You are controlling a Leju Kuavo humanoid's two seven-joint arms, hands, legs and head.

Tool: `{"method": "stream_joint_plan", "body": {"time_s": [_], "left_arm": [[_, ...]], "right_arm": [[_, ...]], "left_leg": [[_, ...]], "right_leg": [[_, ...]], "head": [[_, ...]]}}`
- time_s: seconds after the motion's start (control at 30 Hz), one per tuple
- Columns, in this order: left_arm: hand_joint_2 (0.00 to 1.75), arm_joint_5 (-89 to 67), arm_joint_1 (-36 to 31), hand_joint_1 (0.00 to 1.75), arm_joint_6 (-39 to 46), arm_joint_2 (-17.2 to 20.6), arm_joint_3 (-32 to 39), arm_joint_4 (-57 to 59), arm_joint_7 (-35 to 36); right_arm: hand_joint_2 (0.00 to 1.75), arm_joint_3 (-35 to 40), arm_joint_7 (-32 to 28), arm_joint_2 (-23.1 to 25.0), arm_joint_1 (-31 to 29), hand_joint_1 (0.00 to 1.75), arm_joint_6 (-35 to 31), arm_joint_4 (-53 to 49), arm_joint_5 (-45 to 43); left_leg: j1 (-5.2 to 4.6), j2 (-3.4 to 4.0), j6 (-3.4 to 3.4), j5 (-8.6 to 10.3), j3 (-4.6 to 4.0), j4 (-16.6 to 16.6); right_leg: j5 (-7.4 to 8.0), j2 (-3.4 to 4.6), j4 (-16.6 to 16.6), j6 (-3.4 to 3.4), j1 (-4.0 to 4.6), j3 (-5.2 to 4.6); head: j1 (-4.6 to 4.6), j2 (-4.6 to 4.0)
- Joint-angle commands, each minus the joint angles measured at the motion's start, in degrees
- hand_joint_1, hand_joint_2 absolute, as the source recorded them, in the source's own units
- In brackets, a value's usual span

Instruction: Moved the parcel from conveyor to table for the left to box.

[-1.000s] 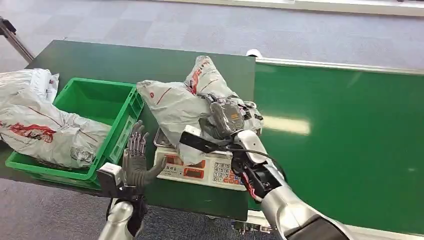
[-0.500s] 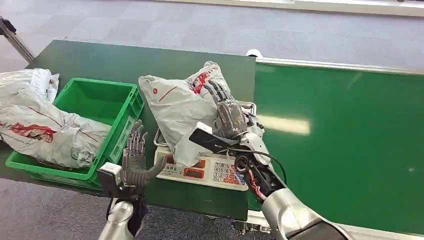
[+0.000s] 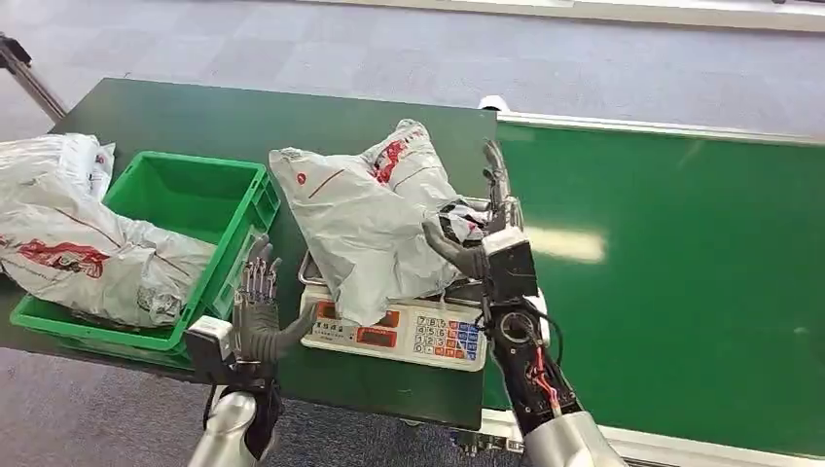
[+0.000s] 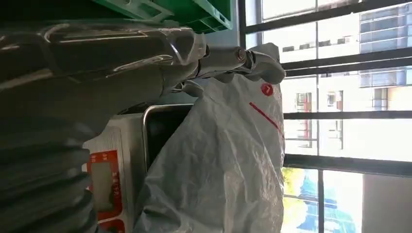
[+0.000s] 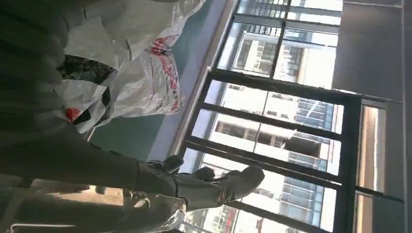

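The big grey parcel (image 3: 362,226) spreads out wider than the open gap in the green crate (image 3: 187,199), so it will hang over the crate's rim when I lower it.
The grey plastic parcel (image 3: 365,219) with red print lies across the weighing scale (image 3: 399,333) on the dark green table (image 3: 243,117). My right hand (image 3: 482,233) stands at the parcel's right edge, fingers straight up and apart, the thumb close against the bag, holding nothing. In the right wrist view its fingers (image 5: 218,182) stretch out bare, the parcel (image 5: 131,77) beside them and windows behind them. My left hand (image 3: 258,309) is open and upright between the scale and the green crate (image 3: 248,209). The left wrist view has its fingers (image 4: 233,58) beside the parcel (image 4: 228,160).
The crate holds another grey parcel (image 3: 92,255), and a further bag (image 3: 53,156) lies at the far left. The bright green conveyor belt (image 3: 681,282) runs to the right of the table. Grey floor lies beyond.
My right hand came off the top of the parcel, opened and swung to its right side with fingers upright. The parcel now lies flatter on the scale. The left hand barely moved.
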Motion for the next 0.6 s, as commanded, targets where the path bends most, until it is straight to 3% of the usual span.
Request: {"method": "stream_joint_plan", "body": {"time_s": [0.03, 0.1, 0.37, 0.6], "left_arm": [[1.75, -1.99, -1.37, 0.0, 0.02, -0.26, 0.29, 0.85, 0.13], [1.75, -3.98, -2.07, 0.0, 0.93, -0.44, -1.01, 0.01, 0.13], [1.75, -6.28, -2.21, 0.0, 3.58, -0.39, -2.15, -1.56, 0.13], [1.75, -14.43, -3.43, 0.0, 11.33, 3.12, -10.34, -8.1, 0.13]], "right_arm": [[1.75, -8.7, 0.11, -2.19, 14.05, 0.0, 3.96, -14.35, -5.57], [1.75, -10.82, 0.11, -0.94, 18.71, 0.0, 5.27, -21.79, -6.32], [1.75, -11.41, 0.11, -0.46, 20.48, 0.0, 6.53, -24.18, -6.88], [1.75, -12.57, 0.11, 0.37, 23.79, 0.0, 4.02, -26.99, -4.63]], "left_leg": [[0.02, -0.36, 0.06, 0.06, 0.2, -0.2], [0.02, -0.28, 0.04, 0.02, 0.06, -0.07], [-0.03, -0.08, 0.03, 0.01, -0.02, -0.01], [0.0, -0.11, 0.04, 0.0, 0.03, -0.03]], "right_leg": [[-0.05, -0.48, -0.25, -0.01, 0.05, 0.39], [-0.07, -0.38, -0.12, -0.01, 0.04, 0.22], [-0.04, -0.19, 0.0, -0.01, -0.01, 0.04], [-0.06, -0.24, -0.04, -0.02, 0.02, 0.11]], "head": [[0.0, 0.0], [0.0, 0.0], [-0.02, 0.0], [-0.02, 0.0]]}}
